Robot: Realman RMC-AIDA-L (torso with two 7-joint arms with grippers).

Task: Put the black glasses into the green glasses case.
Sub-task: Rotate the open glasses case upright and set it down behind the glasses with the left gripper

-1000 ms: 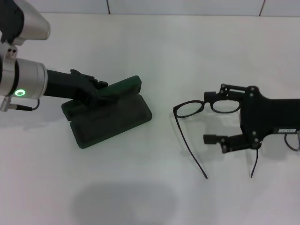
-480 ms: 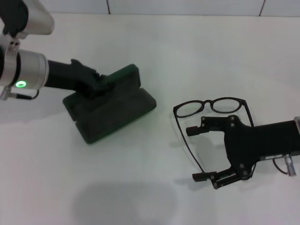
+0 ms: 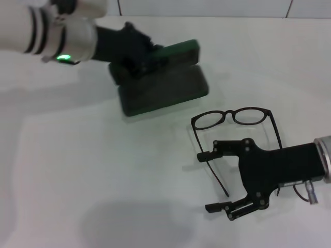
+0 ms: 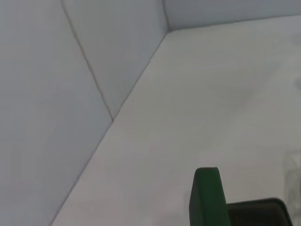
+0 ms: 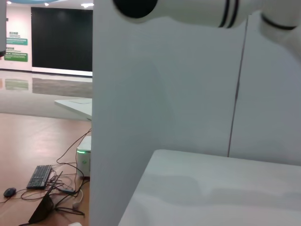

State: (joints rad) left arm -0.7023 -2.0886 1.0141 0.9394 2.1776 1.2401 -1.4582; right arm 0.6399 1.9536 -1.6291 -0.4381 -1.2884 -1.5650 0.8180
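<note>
My left gripper is moving the green glasses case (image 3: 164, 91), which is open and has a clear way to the lenses (image 3: 209, 120). It should go on moving the case toward the lenses and let go of it beside them.
The green glasses case (image 3: 164, 88) lies open at the far middle of the table, its lid (image 3: 181, 53) raised. My left gripper (image 3: 144, 58) grips the case at the lid's left end. The lid's green edge also shows in the left wrist view (image 4: 207, 197). The black glasses (image 3: 234, 117) lie unfolded on the table, right of and nearer than the case, temple arms pointing toward me. My right gripper (image 3: 211, 182) is open and empty, low over the table just nearer than the lenses. The left temple arm (image 3: 209, 165) runs between its fingers.
The white table (image 3: 103, 170) has a white wall along its far edge (image 3: 207, 8). A soft shadow lies at the near middle (image 3: 139, 225). The right wrist view shows the wall panels (image 5: 188, 94) and my left arm (image 5: 197, 12) at the top.
My left gripper has carried the open case to the right and farther away. My right gripper has drawn back off the lenses toward the near edge, still open; the glasses stayed put.
</note>
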